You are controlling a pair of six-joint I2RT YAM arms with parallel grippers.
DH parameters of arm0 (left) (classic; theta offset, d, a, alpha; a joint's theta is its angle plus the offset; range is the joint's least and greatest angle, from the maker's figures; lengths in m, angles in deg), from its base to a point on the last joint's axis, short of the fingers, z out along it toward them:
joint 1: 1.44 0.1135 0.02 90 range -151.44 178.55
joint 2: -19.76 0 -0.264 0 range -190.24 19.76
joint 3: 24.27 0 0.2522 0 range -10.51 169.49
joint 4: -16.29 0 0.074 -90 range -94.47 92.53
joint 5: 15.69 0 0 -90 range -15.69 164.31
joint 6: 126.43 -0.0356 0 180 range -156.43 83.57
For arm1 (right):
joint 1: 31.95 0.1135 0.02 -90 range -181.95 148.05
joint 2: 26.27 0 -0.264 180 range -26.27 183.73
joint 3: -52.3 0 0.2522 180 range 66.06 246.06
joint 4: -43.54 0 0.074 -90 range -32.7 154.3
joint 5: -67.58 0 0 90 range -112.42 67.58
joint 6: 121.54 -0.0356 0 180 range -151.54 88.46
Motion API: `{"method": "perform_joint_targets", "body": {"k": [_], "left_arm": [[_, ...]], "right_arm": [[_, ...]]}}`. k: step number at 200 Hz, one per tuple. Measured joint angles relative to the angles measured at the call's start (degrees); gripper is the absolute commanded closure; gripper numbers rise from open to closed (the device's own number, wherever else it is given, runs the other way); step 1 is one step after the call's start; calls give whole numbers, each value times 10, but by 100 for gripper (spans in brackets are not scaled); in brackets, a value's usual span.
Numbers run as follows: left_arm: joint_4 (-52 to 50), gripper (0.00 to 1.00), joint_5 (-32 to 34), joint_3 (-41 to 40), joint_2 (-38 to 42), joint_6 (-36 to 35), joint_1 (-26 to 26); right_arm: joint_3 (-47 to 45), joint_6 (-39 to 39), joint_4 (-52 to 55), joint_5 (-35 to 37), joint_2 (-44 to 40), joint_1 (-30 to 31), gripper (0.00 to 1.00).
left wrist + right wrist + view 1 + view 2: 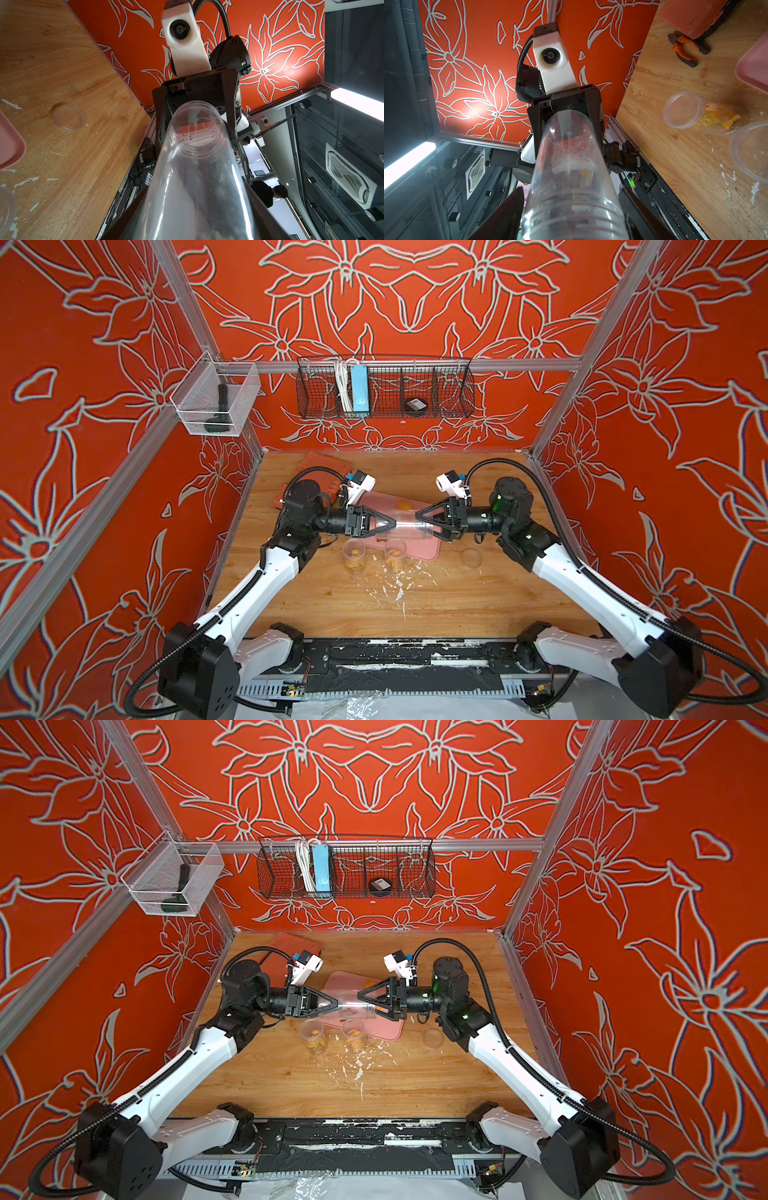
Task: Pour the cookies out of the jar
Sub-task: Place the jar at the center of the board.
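Observation:
Next, my left gripper lets go of the empty jar's base (389, 524) and backs off before my right gripper, at the jar's opening (424, 524), sets the jar beside the tray.
In both top views the clear plastic jar (411, 529) (353, 1009) lies level in the air over the pink tray (428, 549), between the two arms. My left gripper (392, 524) (192, 218) is shut on the jar's (195, 166) closed base end. At the other end my right gripper (426, 524) (572, 195) flanks the threaded mouth of the jar (571, 166); a slim gap shows beside its fingers, so it is open. The jar looks almost empty. A few yellow-orange cookies (404, 504) (368, 982) lie on the tray.
Two clear cups (354, 556) (395, 556) holding orange and yellow sea-animal-shaped cookies stand just in front of the tray. A clear lid (471, 558) (69, 117) lies on the wood to the right. Orange-handled pliers (685, 47) and a red case (320, 466) lie at the back left. White flecks (399, 585) litter the table.

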Motion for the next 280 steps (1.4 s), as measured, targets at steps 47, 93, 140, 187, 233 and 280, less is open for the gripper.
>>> {"method": "perform_joint_targets", "body": {"k": [47,93,140,187,233,280], "left_arm": [[-5,61,0,0,-2,-6,0],[-14,53,-1,4,-3,-13,0],[-26,32,-2,8,-6,-23,0],[-54,7,0,21,-7,-43,5],[-128,2,27,25,-1,-88,45],[-281,2,141,40,53,-198,91]], "right_arm": [[-5,-1,-1,-8,0,0,30],[-6,-2,-3,-8,0,0,34],[-11,-3,-7,-7,0,0,37],[-17,-3,-7,-7,6,-4,38],[-25,-7,5,-11,10,-61,39],[51,137,234,20,34,-169,41]]}}
